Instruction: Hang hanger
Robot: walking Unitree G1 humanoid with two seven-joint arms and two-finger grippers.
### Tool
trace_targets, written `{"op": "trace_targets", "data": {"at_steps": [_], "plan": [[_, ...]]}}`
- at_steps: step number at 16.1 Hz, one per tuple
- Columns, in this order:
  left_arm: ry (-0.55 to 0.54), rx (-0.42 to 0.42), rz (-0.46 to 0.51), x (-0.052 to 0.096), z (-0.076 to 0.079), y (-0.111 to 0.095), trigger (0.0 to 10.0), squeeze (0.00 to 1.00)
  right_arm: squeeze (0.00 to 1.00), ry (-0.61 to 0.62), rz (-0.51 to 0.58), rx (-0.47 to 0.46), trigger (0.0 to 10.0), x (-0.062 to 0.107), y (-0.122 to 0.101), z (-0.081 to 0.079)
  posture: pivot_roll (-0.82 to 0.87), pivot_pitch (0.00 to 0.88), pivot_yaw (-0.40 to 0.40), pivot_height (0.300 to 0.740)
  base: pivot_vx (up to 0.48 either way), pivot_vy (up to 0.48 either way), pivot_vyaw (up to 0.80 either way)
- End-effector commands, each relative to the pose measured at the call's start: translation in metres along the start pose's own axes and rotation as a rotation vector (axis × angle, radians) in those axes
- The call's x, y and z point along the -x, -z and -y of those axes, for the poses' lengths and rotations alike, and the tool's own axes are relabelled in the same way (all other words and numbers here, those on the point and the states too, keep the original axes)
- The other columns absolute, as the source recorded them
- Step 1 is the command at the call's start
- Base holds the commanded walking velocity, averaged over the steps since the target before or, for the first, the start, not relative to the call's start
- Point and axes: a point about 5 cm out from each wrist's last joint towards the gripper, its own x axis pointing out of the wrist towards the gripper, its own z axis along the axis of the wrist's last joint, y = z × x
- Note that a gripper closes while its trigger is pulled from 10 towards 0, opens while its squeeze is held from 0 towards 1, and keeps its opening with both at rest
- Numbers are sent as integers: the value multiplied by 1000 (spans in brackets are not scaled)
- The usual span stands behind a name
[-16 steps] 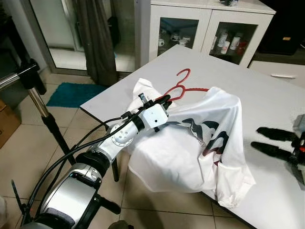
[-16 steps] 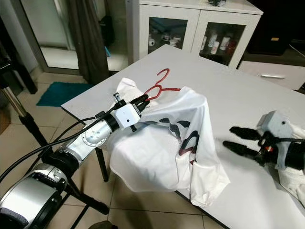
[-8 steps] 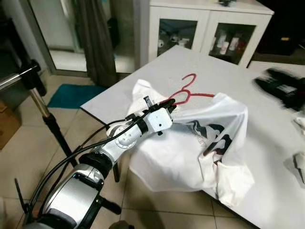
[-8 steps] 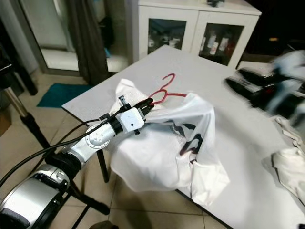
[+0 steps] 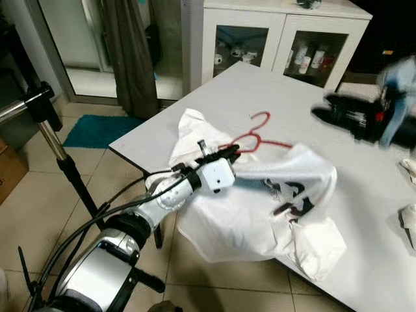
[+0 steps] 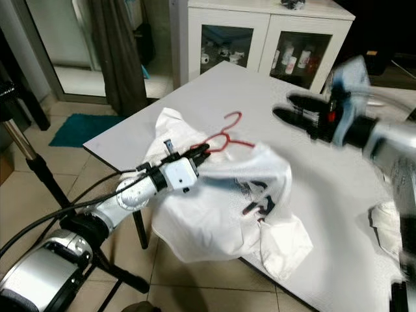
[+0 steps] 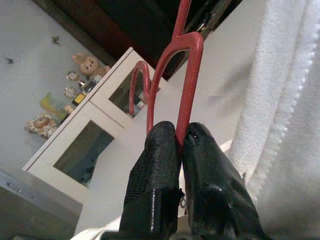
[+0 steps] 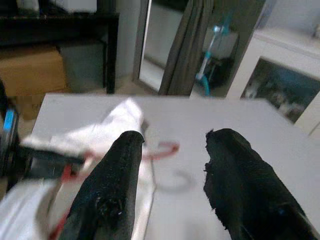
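The red hanger's arm (image 5: 279,143) goes into the T-shirt, so the T-shirt will drag along and its folded print (image 5: 294,200) will spread out when the robot pulls the hanger.
A red hanger (image 5: 259,133) carries a white printed T-shirt (image 5: 253,211) that drapes over the near edge of the white table (image 5: 305,84). My left gripper (image 5: 229,153) is shut on the hanger's neck just below the hook; in the left wrist view both black fingers (image 7: 162,170) pinch the red wire (image 7: 192,75). My right gripper (image 6: 285,110) hovers blurred above the table, to the right of the hook, fingers open and empty. In the right wrist view its fingertips (image 8: 131,140) point toward the hanger hook (image 8: 167,148).
A white glass-door cabinet (image 5: 279,32) stands behind the table. A metal rack pole (image 5: 49,130) rises at the left, near a teal mat (image 5: 97,129) and a dark curtain (image 5: 133,52). More white cloth (image 5: 409,218) lies at the table's right edge.
My right gripper lifted off the table's right side and swung up and left toward the hanger hook. The left gripper carried hanger and shirt slightly right.
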Motion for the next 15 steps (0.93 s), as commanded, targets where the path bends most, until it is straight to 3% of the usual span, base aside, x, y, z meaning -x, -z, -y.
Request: {"op": "trace_targets", "data": {"at_steps": [1,2,4,7,8,9,10,15], "plan": [[8,-19,28,-3,1,-5,10000,0,188,6,-1,-7,10000,0,-4,2,-6,0,-12,723,0,0,0],[11,-20,34,-4,2,-6,10000,0,976,-49,-6,-10,10000,-5,-6,-5,-6,0,-12,723,0,0,0],[8,-22,38,-4,2,-7,10000,0,1000,-152,-101,24,10000,-15,11,-22,-7,0,-19,723,0,0,0],[1,-24,36,-4,2,-7,10000,0,1000,-223,-215,-39,10000,-29,38,-38,1,0,-26,723,0,0,0],[0,-24,34,-3,2,-6,10000,0,906,-253,-238,-47,10000,-32,43,-46,2,0,-28,723,0,0,0],[-2,-25,33,-3,2,-6,10000,0,94,-290,-264,-26,10000,-34,48,-53,4,0,-30,723,0,0,0],[-2,-26,32,-3,2,-6,10000,0,0,-300,-272,-18,10000,-35,50,-54,4,0,-30,723,0,0,0],[-7,-56,47,-7,1,-10,10000,0,0,-246,-410,-56,10000,-44,78,-49,8,0,-34,723,0,0,0]]}}
